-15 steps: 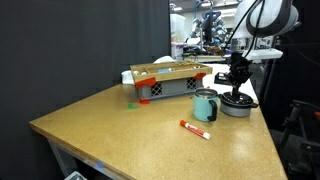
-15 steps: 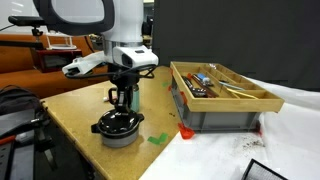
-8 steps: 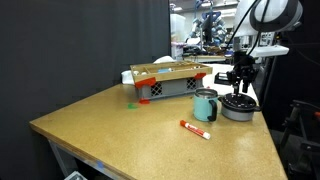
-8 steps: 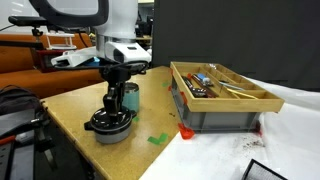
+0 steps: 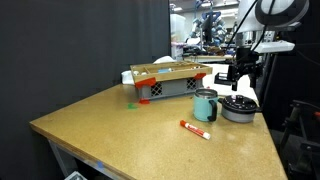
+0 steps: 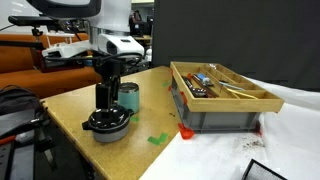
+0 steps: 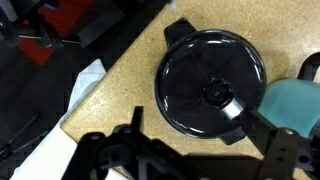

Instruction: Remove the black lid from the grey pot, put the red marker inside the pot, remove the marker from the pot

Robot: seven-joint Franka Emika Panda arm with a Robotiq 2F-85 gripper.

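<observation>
The black lid's knob (image 7: 218,95) sits off-centre ahead of my gripper's open fingertips, so I should centre my gripper and lower it around the knob before closing and lifting.
The black lid (image 7: 212,80) lies flat on the grey pot (image 5: 238,110), knob up, and covers it in all views. My gripper (image 7: 195,122) hangs just above the lid, open, its fingers (image 7: 133,118) spread wide with nothing between them. In both exterior views the gripper (image 5: 243,76) (image 6: 106,97) stands over the pot (image 6: 107,127), a little above the lid (image 6: 107,117). The red marker (image 5: 195,129) lies on the table in front of the teal cup (image 5: 205,105), apart from the pot.
The teal cup (image 7: 296,100) (image 6: 128,97) stands right beside the pot. A grey crate (image 5: 170,82) (image 6: 220,97) of tools sits further along the table. A small green object (image 5: 131,103) lies near the crate. White cloth (image 7: 84,90) hangs at the table edge.
The gripper was shut down at the lid's knob; it has since opened wide and risen a little. The lid is still on the pot.
</observation>
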